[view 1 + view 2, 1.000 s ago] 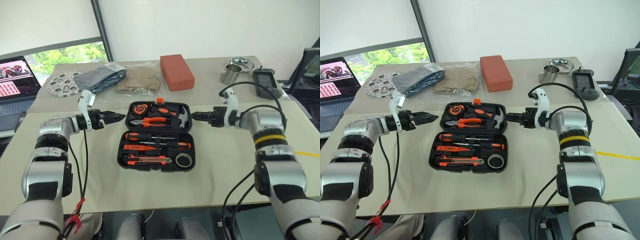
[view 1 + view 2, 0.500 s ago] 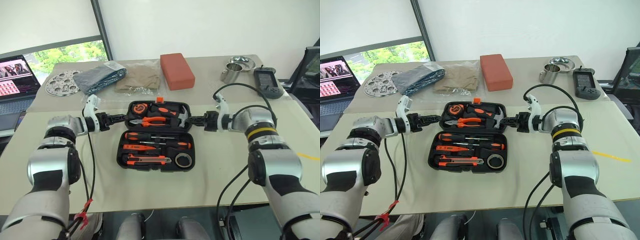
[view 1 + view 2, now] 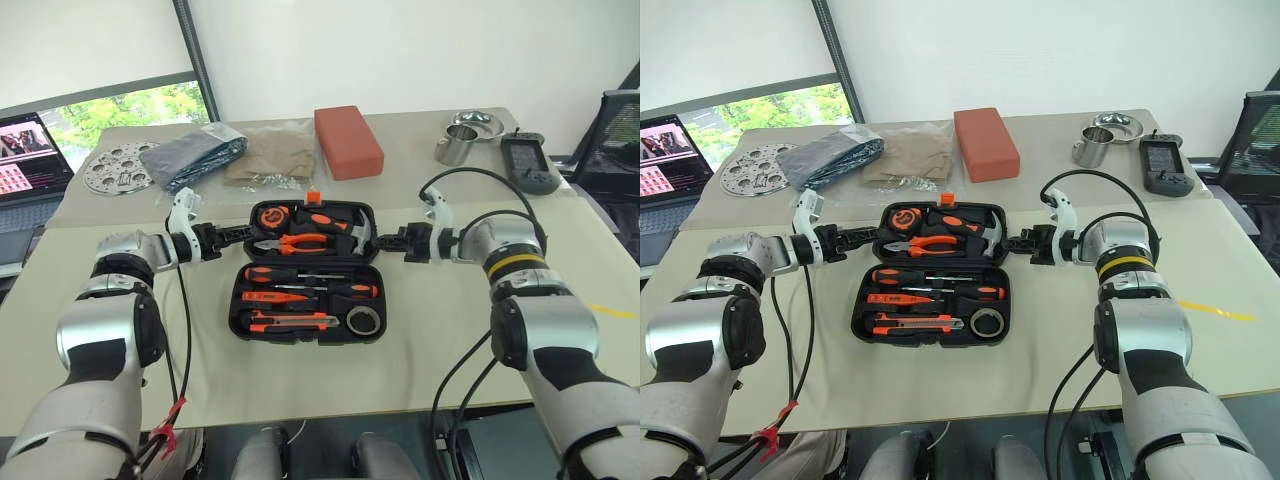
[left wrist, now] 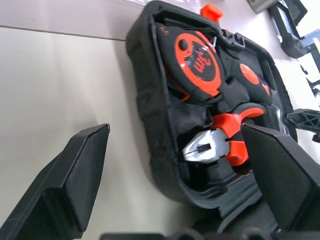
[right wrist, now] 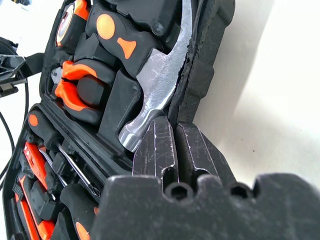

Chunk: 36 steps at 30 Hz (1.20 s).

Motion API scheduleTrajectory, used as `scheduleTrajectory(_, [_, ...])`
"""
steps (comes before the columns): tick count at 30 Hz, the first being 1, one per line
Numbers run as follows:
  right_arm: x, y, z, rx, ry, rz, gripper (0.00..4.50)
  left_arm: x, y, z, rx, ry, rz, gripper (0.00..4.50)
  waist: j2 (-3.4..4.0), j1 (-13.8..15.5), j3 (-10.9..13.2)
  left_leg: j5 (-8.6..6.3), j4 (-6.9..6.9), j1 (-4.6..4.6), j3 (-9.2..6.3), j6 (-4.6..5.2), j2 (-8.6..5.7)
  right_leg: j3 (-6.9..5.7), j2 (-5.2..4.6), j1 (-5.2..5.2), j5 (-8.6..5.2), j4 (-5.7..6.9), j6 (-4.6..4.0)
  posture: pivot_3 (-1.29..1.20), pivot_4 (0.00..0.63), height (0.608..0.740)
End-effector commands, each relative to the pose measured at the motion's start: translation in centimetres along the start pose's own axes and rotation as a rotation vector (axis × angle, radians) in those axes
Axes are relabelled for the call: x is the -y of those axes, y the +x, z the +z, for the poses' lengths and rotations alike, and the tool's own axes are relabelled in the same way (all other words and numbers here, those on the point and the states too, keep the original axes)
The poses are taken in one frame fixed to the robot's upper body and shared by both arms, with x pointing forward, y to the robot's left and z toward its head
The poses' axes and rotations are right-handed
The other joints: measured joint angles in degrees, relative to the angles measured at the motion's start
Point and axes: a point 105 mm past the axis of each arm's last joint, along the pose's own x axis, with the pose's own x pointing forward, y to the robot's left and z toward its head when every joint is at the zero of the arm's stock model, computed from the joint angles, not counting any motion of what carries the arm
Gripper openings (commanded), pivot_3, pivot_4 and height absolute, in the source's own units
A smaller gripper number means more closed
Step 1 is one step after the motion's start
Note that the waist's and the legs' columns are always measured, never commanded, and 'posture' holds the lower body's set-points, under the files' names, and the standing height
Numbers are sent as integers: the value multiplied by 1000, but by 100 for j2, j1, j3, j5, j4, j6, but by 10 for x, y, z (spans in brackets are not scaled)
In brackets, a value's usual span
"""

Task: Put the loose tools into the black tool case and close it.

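Note:
My gripper will lift the lid [image 3: 313,230] by its rim, and the lid will swing onto the near half with the orange latch toward me, because a hinge seam [image 3: 308,263] joins the halves.
The black tool case [image 3: 240,300] lies open flat at the table's middle, its orange latch [image 3: 314,198] on the far edge. Screwdrivers [image 3: 305,290], a utility knife [image 3: 290,321] and a grey tape roll [image 3: 367,320] sit in slots of the near half. A tape measure, pliers and a hammer [image 5: 160,85] fill the far half. My left gripper [image 3: 238,236] is open at the far half's left rim, and the rim corner lies between its fingers [image 4: 75,185]. My right gripper [image 3: 386,243] is shut, its tips [image 5: 174,125] against the right rim beside the hammer head.
At the back of the table are a red-orange block [image 3: 348,140], a steel cup [image 3: 455,148], a dark handheld device [image 3: 525,163], a tan packet [image 3: 272,160], a grey bag [image 3: 193,158] and a perforated metal disc [image 3: 115,165]. A laptop [image 3: 30,150] stands far left.
My right gripper has gone from open to shut. Both grippers have drawn in and slightly down toward the sides of the case's far half. The case has not moved.

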Motion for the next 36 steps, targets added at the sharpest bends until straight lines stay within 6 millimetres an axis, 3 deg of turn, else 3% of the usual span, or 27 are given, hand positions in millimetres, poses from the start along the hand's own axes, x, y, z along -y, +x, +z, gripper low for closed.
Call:
scheduleTrajectory(1, [-19, 2, 21, 68, -70, 86, 58, -3, -7, 9, 22, 34, 24, 4500, 0, -18, 0, 0, 0, 0, 0, 0, 1, 0, 1, 0, 0, 0, 0, 0, 150, 740])
scheduleTrajectory(2, [-20, 2, 21, 67, -74, 93, 58, -4, -7, 8, 22, 33, 31, 4500, 0, -20, 0, 1, -1, 0, 0, -2, 2, 0, 2, 0, 0, 0, 0, 0, 150, 740])
scheduleTrajectory(5, [-20, 2, 21, 63, -86, 94, 0, -6, -5, 3, -7, 52, 37, 3787, 0, -23, 0, 2, -1, 0, 0, -4, 2, 0, 1, 0, 0, 1, 0, 0, 150, 740])
scheduleTrajectory(15, [-24, 0, 22, 55, -111, 122, 0, 1, 3, 4, 12, 47, 3, 165, 0, -17, 0, 3, -1, 0, 1, -5, 1, 0, 1, 0, 0, 2, 0, 0, 150, 740])
scheduleTrajectory(23, [-26, -2, 31, 114, -148, 134, 0, 5, -2, 0, -17, 86, -61, 43, 1, -15, 0, 5, 0, 0, 1, -8, 0, -1, 1, 1, 0, 3, 0, 0, 150, 740])
scheduleTrajectory(36, [-40, -12, 73, 347, -321, 153, 0, 24, -10, 32, 112, 222, -173, 43, 0, 20, 0, 10, 0, -5, 1, -17, -5, -1, -4, 1, 0, 1, 0, 0, 150, 740])
